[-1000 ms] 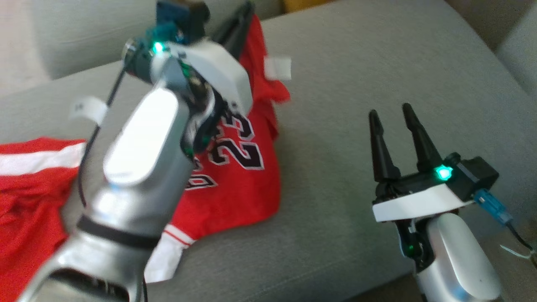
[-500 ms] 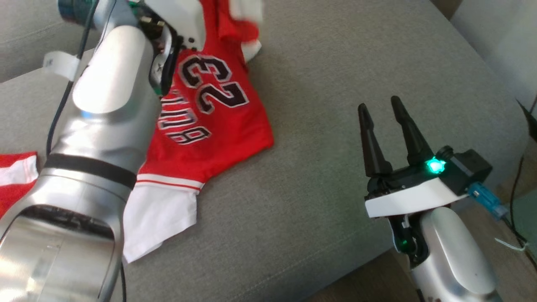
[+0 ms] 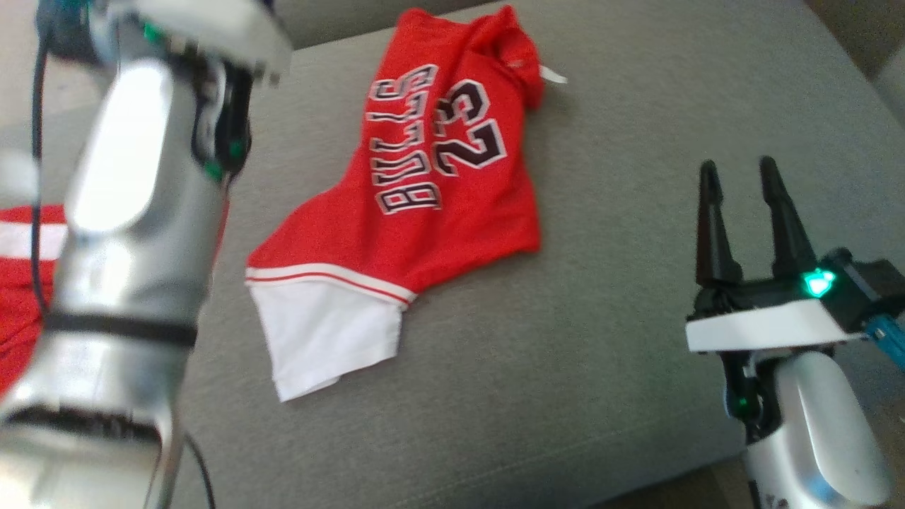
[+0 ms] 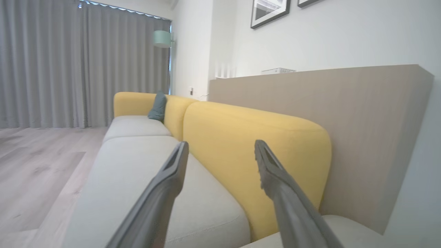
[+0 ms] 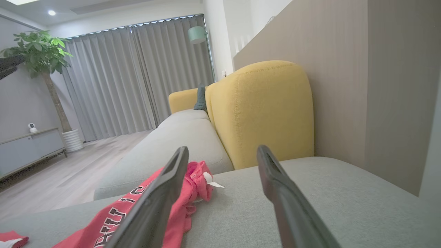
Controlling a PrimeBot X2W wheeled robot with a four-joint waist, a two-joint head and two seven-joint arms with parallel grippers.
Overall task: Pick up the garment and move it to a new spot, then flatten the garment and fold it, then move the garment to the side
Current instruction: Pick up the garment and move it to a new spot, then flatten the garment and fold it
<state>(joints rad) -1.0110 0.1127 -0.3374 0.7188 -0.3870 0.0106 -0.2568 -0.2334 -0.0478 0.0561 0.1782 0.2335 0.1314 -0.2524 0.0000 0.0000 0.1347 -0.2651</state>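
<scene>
The lettering is close to a folded edge, so the jersey will open out a hidden collar and another white sleeve when the robot lifts it.
The garment is a red jersey with "BULLS 23" lettering and a white sleeve. It lies crumpled on the grey sofa cushion with nothing holding it. My left forearm rises at the far left, clear of the cloth. In the left wrist view my left gripper is open and empty, aimed at a yellow sofa back. My right gripper hovers open to the right of the jersey, apart from it. The right wrist view has the jersey just left of the open right gripper.
A second red and white cloth lies at the left edge of the cushion. The cushion's front edge runs along the lower right. Yellow backrests, grey curtains and a wooden floor lie beyond the sofa.
My left gripper has opened and let go of the jersey, then pulled away to the left. The jersey now lies free on the cushion. The head camera has shifted.
</scene>
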